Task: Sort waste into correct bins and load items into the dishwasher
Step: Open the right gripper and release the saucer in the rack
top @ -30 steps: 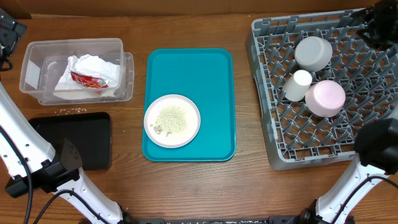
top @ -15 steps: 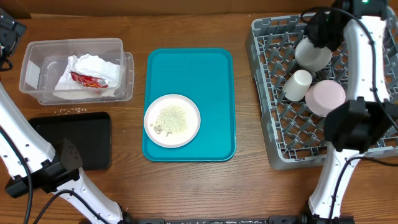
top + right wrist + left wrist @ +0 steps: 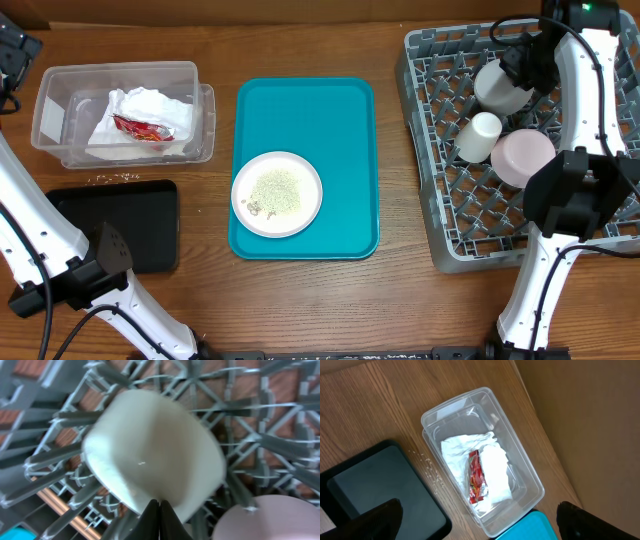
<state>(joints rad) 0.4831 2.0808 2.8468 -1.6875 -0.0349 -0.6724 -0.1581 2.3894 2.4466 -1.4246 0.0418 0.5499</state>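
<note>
The grey bowl (image 3: 497, 90) tilts against the rack's wires beside my shut right fingers; I should keep nudging it so it settles bottom up.
The pale plate (image 3: 277, 193) with whitish rice bits lies on the teal tray (image 3: 340, 110). The clear tub (image 3: 60, 110) holds the white napkin (image 3: 150, 108) and the red wrapper (image 3: 140, 128); the tub also shows in the left wrist view (image 3: 520, 475). The grey rack (image 3: 440, 200) holds the upturned grey bowl (image 3: 498, 88), the white cup (image 3: 479, 137) and the pink bowl (image 3: 523, 158). My right gripper (image 3: 160, 510) is shut and empty just above the grey bowl (image 3: 150, 445). My left gripper (image 3: 480, 522) is open, high over the tub. Chopsticks show at the rack's left side.
The black tray (image 3: 130, 225) sits in front of the tub, with a few loose rice bits (image 3: 115, 178) on the wood between them. The rack's upright pegs (image 3: 260, 405) surround the bowls. The left arm runs along the table's left edge.
My right arm has swung in from the far right edge to over the grey bowl in the rack. The left arm and all objects have stayed still.
</note>
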